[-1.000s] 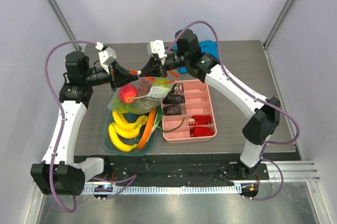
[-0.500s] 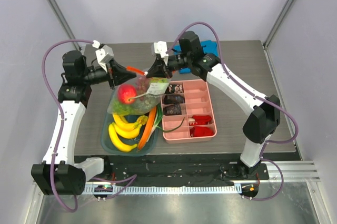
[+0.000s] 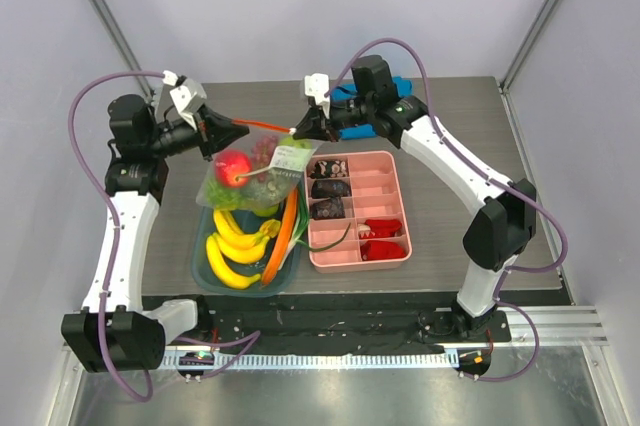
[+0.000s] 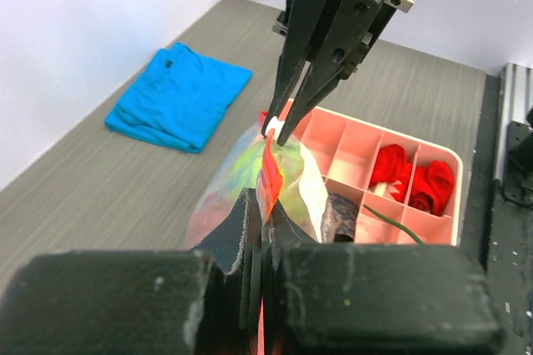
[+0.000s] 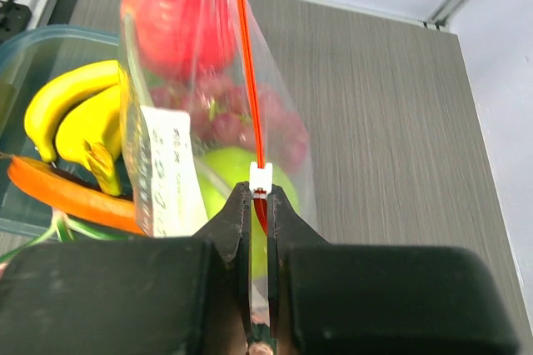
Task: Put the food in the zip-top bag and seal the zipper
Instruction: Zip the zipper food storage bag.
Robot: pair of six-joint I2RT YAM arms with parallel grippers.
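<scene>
The orange-red zipper (image 3: 262,125) is tight from my left gripper to the white slider (image 5: 261,177), so my right gripper keeps pulling the slider to the zipper's far end and then lets go.
The clear zip-top bag (image 3: 255,176) hangs above the table between my two grippers. Its orange-red zipper (image 3: 255,127) is stretched taut along the top. Inside I see a small red fruit (image 3: 236,167), purple grapes (image 5: 241,117) and a green apple (image 5: 229,184); I cannot make out the melon. My left gripper (image 3: 213,127) is shut on the zipper's left end (image 4: 268,173). My right gripper (image 3: 299,132) is shut on the zipper's right end, at its white slider (image 5: 261,175). The bag's white label (image 5: 166,163) faces the right wrist camera.
A teal tray (image 3: 200,264) under the bag holds yellow bananas (image 3: 232,246) and an orange carrot (image 3: 282,238). A pink compartment tray (image 3: 395,258) on its right holds dark and red items. A blue cloth (image 4: 179,97) lies at the table's back.
My grippers have moved apart, the left one leftward and the right one rightward. The zipper between them is now longer and straight. The bag has risen slightly.
</scene>
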